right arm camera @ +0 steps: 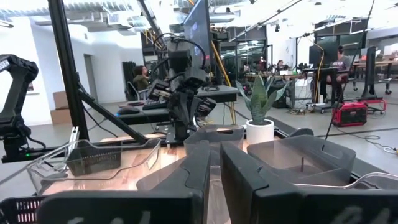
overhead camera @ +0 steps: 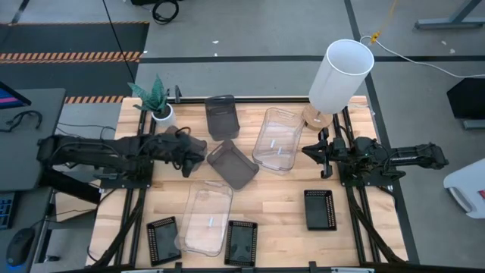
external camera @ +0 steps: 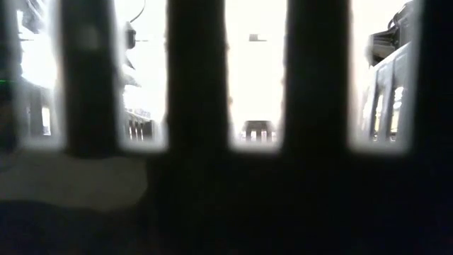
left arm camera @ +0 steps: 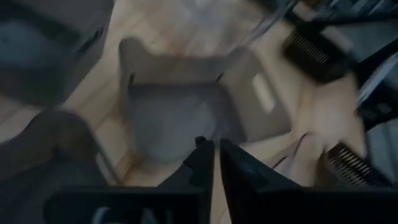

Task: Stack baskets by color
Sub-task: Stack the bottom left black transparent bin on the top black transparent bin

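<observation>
The grey basket [overhead camera: 198, 145] under the robot's left gripper will nest inside the farther one when the robot lowers it, because matching grey baskets flare toward open tops [overhead camera: 222, 115].
Three smoky grey baskets stand on the wooden table. One [overhead camera: 233, 165] [left arm camera: 180, 112] lies askew at mid-table, another farther back. One clear basket [overhead camera: 276, 139] sits right of centre and another [overhead camera: 206, 216] near the front. Three flat black perforated baskets [overhead camera: 163, 239] [overhead camera: 241, 241] [overhead camera: 320, 208] lie along the front. My left gripper [overhead camera: 201, 149] [left arm camera: 214, 149] slants down over a third grey basket, left of the askew one, fingers almost together with nothing between them. My right gripper [overhead camera: 306, 151] [right arm camera: 214, 162] hovers level beside the right clear basket, only a narrow slit between its fingers. My left gripper is moving with its fingertips [left arm camera: 204, 146] close to a third grey basket, left of the askew one. The blurred wrist view does not let me tell whether they touch it.
A potted plant [overhead camera: 155, 98] stands at the back left and a tall white cylinder [overhead camera: 341, 76] at the back right. Bare wood lies between the baskets at centre front. Dark upright bars [external camera: 195, 106] close to the lens block the low view.
</observation>
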Action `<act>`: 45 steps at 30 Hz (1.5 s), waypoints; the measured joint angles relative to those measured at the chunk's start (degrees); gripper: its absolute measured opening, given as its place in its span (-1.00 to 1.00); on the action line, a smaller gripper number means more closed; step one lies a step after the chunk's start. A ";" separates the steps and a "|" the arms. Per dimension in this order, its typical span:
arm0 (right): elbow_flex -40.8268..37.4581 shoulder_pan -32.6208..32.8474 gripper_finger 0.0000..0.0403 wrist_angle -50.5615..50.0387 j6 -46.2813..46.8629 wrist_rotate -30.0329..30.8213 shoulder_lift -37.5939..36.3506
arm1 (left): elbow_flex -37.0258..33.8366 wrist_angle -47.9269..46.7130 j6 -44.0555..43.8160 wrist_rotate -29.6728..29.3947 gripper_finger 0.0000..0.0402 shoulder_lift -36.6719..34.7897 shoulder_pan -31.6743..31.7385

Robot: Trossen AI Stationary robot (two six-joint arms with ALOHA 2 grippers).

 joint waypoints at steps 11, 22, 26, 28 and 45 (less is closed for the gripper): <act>0.00 0.00 -0.79 0.00 -0.02 -0.01 0.00 | 7.83 -14.90 -4.04 -3.16 -0.32 11.22 0.88; 0.01 0.00 -0.78 0.00 -0.02 -0.03 0.00 | 17.36 -23.80 -2.42 -9.72 -0.15 22.35 1.16; 0.02 0.00 -0.78 0.00 -0.02 -0.03 0.00 | 18.18 -26.29 -2.40 -10.10 -0.15 25.30 1.16; 0.02 0.00 -0.78 0.00 -0.02 -0.03 0.00 | 18.18 -26.96 -2.40 -10.10 -0.14 26.77 1.14; 0.02 0.02 -0.78 0.00 -0.02 -0.03 0.02 | 18.18 -27.45 -0.91 -10.10 -0.27 34.36 1.14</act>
